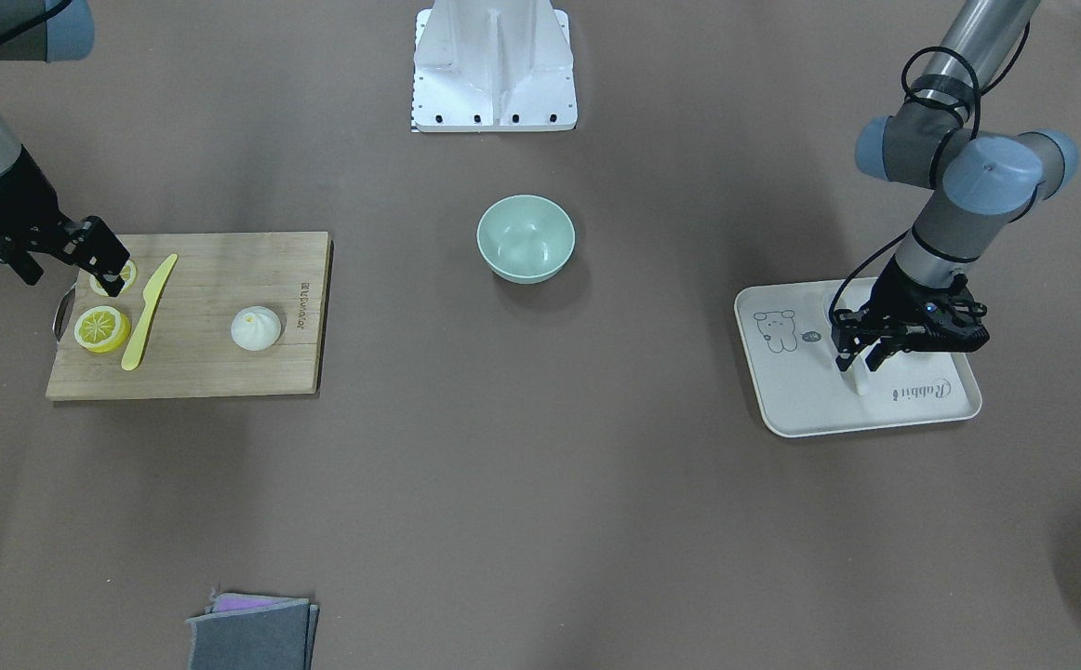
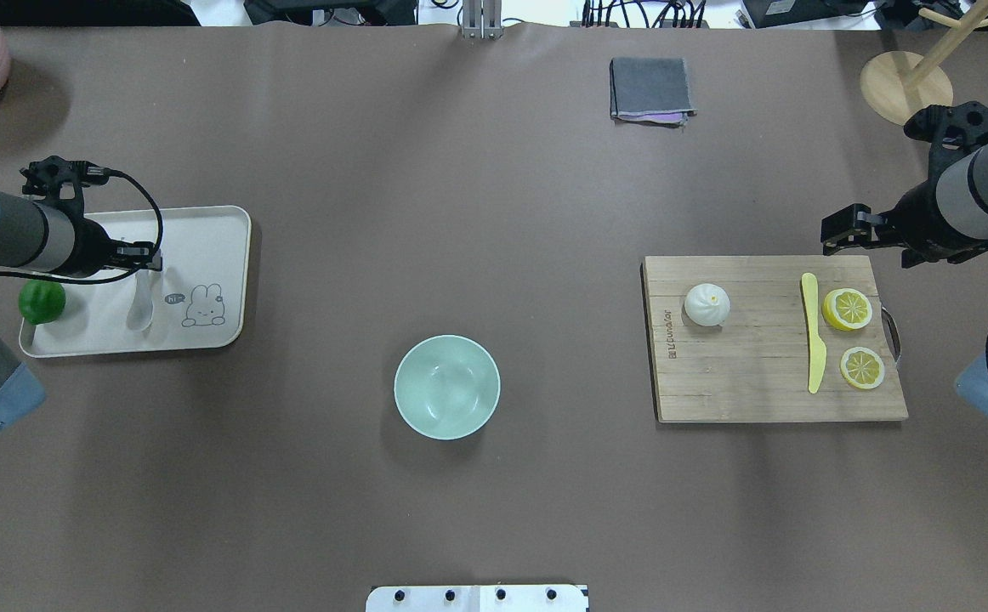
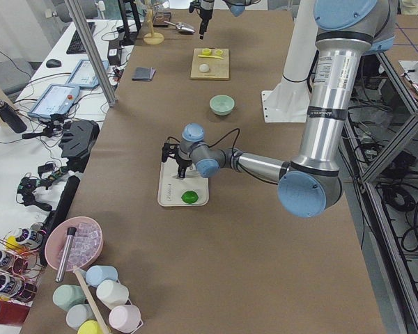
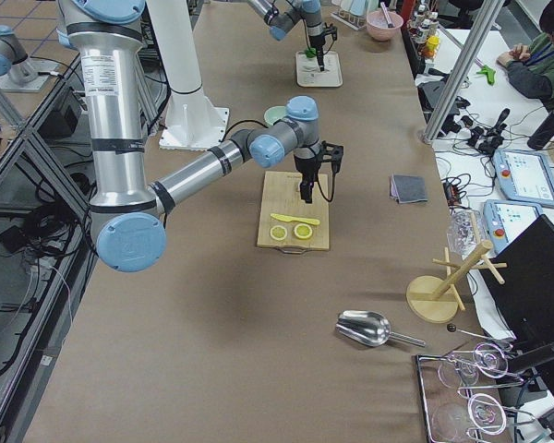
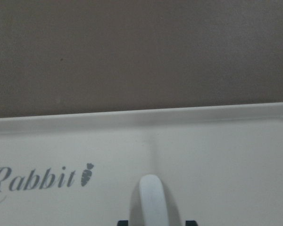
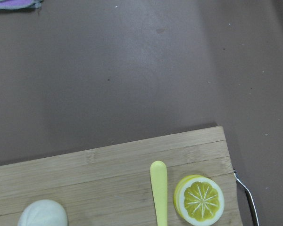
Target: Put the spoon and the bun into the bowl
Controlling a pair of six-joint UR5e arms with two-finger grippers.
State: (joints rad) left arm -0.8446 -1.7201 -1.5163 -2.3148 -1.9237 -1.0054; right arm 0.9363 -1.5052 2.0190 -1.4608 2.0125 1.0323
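The white spoon (image 5: 153,201) will lean with its handle over the rim of the mint-green bowl (image 1: 526,239) when I lower it in, because the bowl is small and has sloping sides.
The white spoon (image 2: 140,308) lies on the white tray (image 2: 205,229) at my left, scoop toward me. Its handle (image 5: 151,197) shows in the left wrist view. My left gripper (image 2: 151,259) is low over the handle, open, with one finger on each side of it, and the spoon rests on the tray. The white bun (image 2: 706,304) sits on the wooden board (image 2: 749,391) at my right. My right gripper (image 2: 838,231) is open and empty, raised over the board's far edge by the lemon slices. The mint-green bowl (image 2: 446,387) stands empty mid-table.
A green bell pepper (image 2: 42,301) lies on the tray near my left wrist. A yellow knife (image 2: 813,340) and two lemon slices (image 2: 848,308) lie on the board. A folded grey cloth (image 2: 650,87) and a wooden stand (image 2: 906,85) are at the far side.
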